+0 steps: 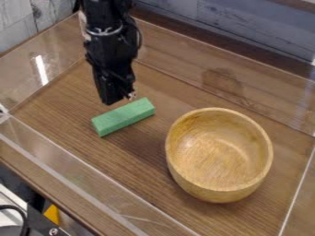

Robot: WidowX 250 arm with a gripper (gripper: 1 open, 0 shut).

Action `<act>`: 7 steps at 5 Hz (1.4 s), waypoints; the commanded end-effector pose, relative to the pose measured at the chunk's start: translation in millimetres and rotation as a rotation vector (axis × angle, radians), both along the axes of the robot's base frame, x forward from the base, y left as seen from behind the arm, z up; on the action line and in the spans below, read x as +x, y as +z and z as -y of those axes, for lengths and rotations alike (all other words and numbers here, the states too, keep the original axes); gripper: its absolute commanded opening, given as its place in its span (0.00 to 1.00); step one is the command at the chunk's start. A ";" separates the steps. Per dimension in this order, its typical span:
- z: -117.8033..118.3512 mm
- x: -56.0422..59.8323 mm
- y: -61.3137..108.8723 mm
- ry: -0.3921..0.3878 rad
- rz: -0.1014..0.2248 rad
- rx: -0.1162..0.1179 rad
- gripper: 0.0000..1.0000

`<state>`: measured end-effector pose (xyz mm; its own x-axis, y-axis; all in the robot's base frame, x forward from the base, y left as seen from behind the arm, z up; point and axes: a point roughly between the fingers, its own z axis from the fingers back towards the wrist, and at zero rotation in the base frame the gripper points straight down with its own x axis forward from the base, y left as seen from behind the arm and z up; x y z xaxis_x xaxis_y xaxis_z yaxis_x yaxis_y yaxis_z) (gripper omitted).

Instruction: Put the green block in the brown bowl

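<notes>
My gripper needs to open its fingers and lower them over the block's middle point(123, 117) before lifting, because they are shut and empty above the green block's far edge point(117, 111).
The green block point(124, 117) lies flat on the wooden table, a short way left of the brown bowl point(219, 112), which holds nothing. My gripper point(113, 96) points straight down just above the block's far left part. Its black fingers are shut together with nothing visible between them. The block rests on the table and is not lifted with the gripper.
Clear plastic walls point(74, 198) fence the tabletop on the near and left sides. A wall point(246, 23) patterned like whitewashed grey wooden planks stands behind. Bare wooden table surface point(209, 78) stretches behind the bowl and to the right of the arm.
</notes>
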<state>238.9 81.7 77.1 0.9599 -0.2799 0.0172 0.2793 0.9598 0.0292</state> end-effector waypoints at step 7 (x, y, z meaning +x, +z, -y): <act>3.8 3.4 -10.2 -0.008 0.016 -0.008 0.00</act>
